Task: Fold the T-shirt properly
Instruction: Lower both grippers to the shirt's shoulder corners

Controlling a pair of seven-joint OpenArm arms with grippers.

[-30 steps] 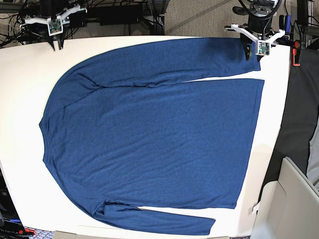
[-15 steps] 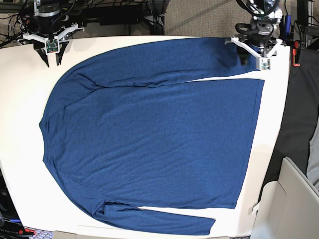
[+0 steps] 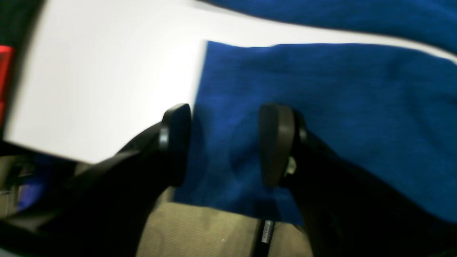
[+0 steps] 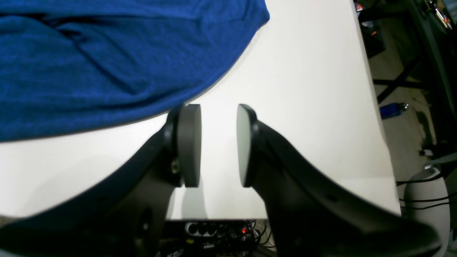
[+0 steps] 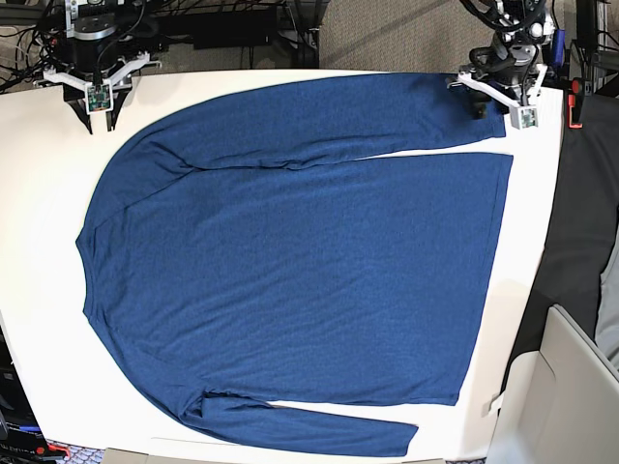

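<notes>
My right gripper is open above the white table (image 5: pixel 102 135) past the T-shirt's shoulder. Next, I should move it outward to pinch the shoulder's edge (image 5: pixel 132 145) before I fold the near sleeve.
The navy T-shirt (image 5: pixel 290 271) lies spread flat on the white table (image 5: pixel 39 242), collar to the left and hem to the right. One long sleeve runs along the far edge and the other along the near edge. My left gripper (image 5: pixel 488 108) is open over the far sleeve's cuff. In the left wrist view the left gripper (image 3: pixel 225 142) has one finger above bare table and the other above the T-shirt (image 3: pixel 339 107). My right gripper (image 5: pixel 98 121) hangs open at the far left corner. In the right wrist view the right gripper (image 4: pixel 217 142) holds nothing, and the T-shirt (image 4: pixel 89 64) curves past to its left.
Cables and equipment (image 5: pixel 222 29) crowd the floor behind the table's far edge. A red piece (image 5: pixel 575 101) sits at the far right corner. Dark cloth (image 5: pixel 580 222) hangs along the right side, and a pale bin (image 5: pixel 571 387) stands at the near right.
Both grippers opened wider. The right gripper came down to the far left corner of the table. The left gripper came down over the sleeve cuff. The shirt has not moved.
</notes>
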